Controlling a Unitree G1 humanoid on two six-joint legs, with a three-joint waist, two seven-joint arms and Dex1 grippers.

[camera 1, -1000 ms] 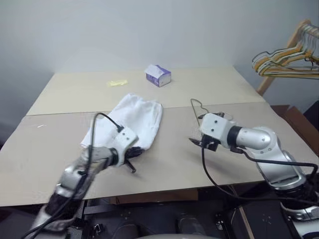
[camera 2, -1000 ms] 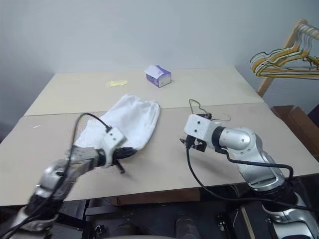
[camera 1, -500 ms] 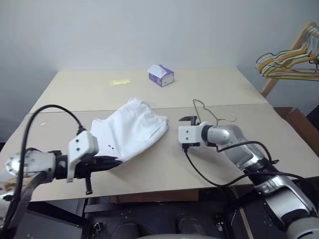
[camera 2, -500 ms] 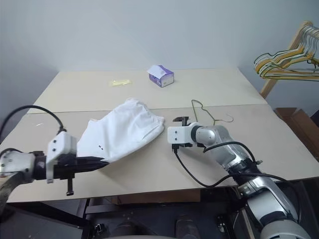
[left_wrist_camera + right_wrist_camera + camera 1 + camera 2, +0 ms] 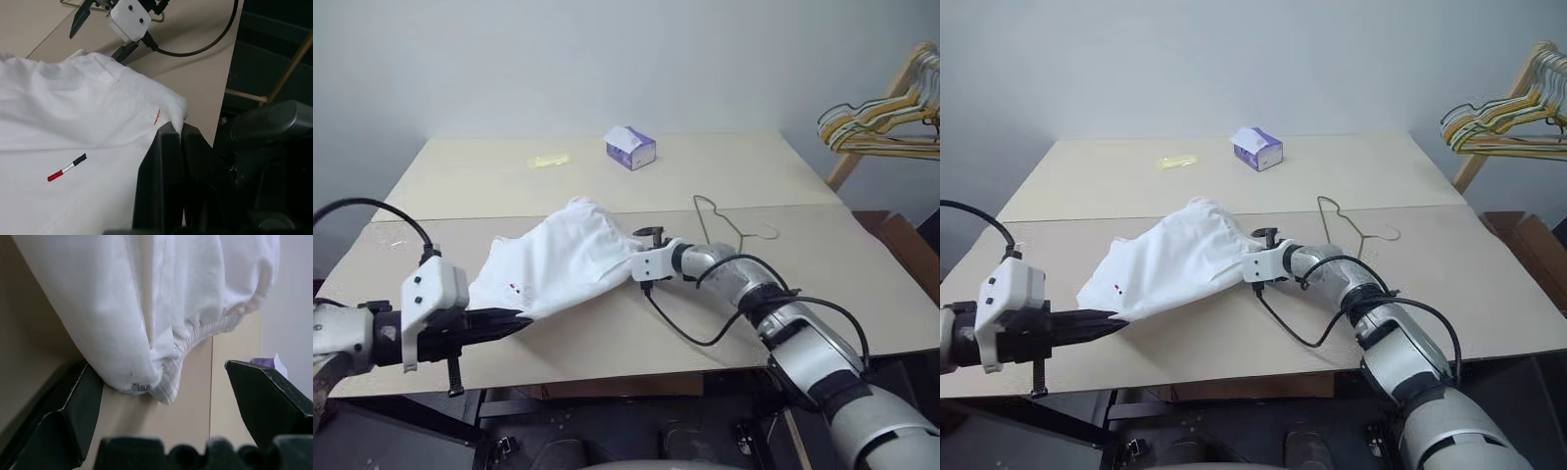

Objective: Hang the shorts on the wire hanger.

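Observation:
The white shorts' waistband [image 5: 169,381] has tight gathers [image 5: 211,331] along its edge, so it will stretch out over the wire hanger's end when the robot pulls the waistband's corner.
The white shorts [image 5: 563,262] lie stretched across the middle of the table, one leg pulled off the surface toward the front left. My left gripper [image 5: 521,319] is shut on that leg's hem corner [image 5: 171,110], by the reddish stitching. My right gripper [image 5: 636,260] is at the shorts' right end, open. The gathered waistband corner [image 5: 164,382] sits between its spread fingers [image 5: 73,406], which are not clamped on it. The thin wire hanger [image 5: 729,221] lies flat on the table just right of the right gripper, untouched.
A purple-white tissue box [image 5: 630,148] and a small yellow scrap [image 5: 548,161] lie at the back of the tan table [image 5: 724,166]. A wooden rack with a bunch of coloured hangers [image 5: 876,117] stands off the table's right side.
My left gripper has drawn back and up with the shorts' leg, stretching the cloth toward the front left. My right gripper has travelled left from beside the hanger to the waistband.

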